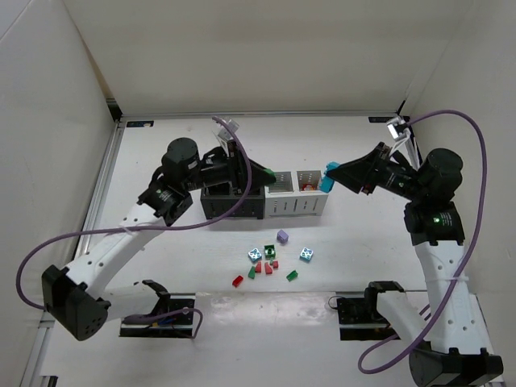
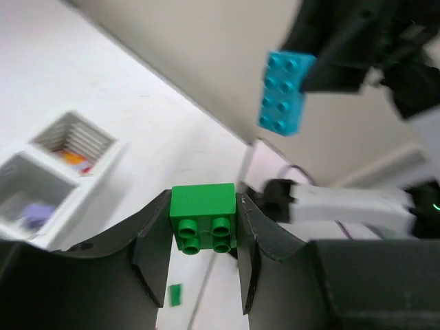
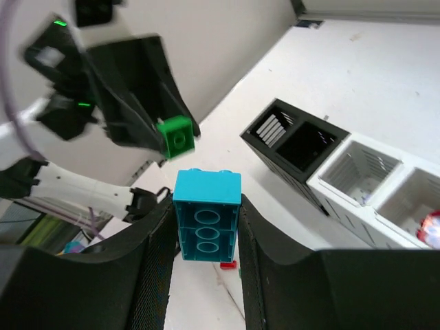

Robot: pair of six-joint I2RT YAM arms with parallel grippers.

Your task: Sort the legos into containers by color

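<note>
I should next move my left gripper to the black bin [image 3: 307,145] and let go of the green lego inside it. The light blue lego [image 1: 329,177] is clear of the bin, beside the white pair.
My left gripper [image 1: 272,172] is shut on a green lego [image 2: 203,216], held in the air over the containers between the black pair [image 1: 232,203] and the white pair [image 1: 297,201]. My right gripper [image 1: 329,177] is shut on a light blue lego [image 3: 206,216], hovering at the right end of the white pair. Each wrist view shows the other arm's brick: the blue lego [image 2: 285,93] and the green lego [image 3: 177,137]. One white bin [image 2: 27,199] holds a purple brick [image 2: 38,213]. The white bin [image 2: 69,141] beside it holds something red.
Loose legos lie in a cluster [image 1: 270,262] in front of the containers, red, green, light blue and one purple [image 1: 282,236]. The two arm bases sit at the near edge. White walls close in the table on three sides.
</note>
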